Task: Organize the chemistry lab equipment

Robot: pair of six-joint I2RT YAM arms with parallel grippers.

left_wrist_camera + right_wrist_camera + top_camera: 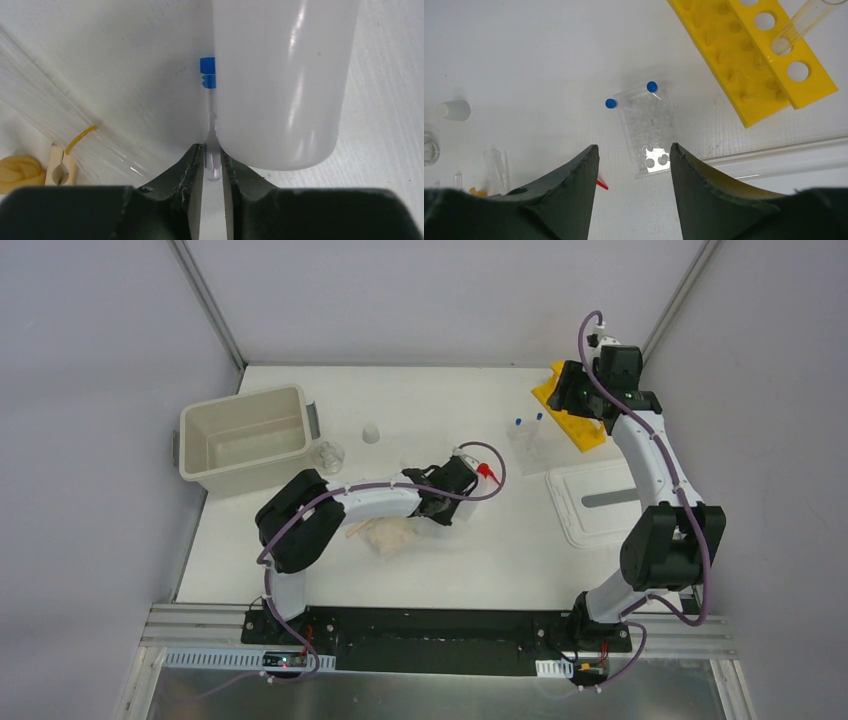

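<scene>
My left gripper is holding the tube by its lower end (214, 172), and that end has to go into the clear tube holder, so my right gripper should grab the tube by its blue cap (208, 66).
In the left wrist view my left gripper (213, 159) is shut on the lower end of a small clear tube with a blue cap (208, 79). The tube lies right against the clear squeeze bottle (280, 80). From above, the left gripper (455, 502) sits by that bottle, whose red nozzle (487, 472) pokes out to the right. My right gripper (633, 147) hangs open and holds nothing, above a clear tube holder (649, 125) with two blue-capped tubes (610, 103). A yellow holed rack (764, 55) with one clear tube (804, 25) lies to its right. A beige packet (385, 535) lies under the left arm.
The cream bin (245, 440) stands at the back left, with a clear beaker (328, 455) and a small white cap (371, 433) beside it. The white lid (600, 502) lies at the right. A wooden peg (60, 167) lies beside a banded clear bundle left of my left fingers.
</scene>
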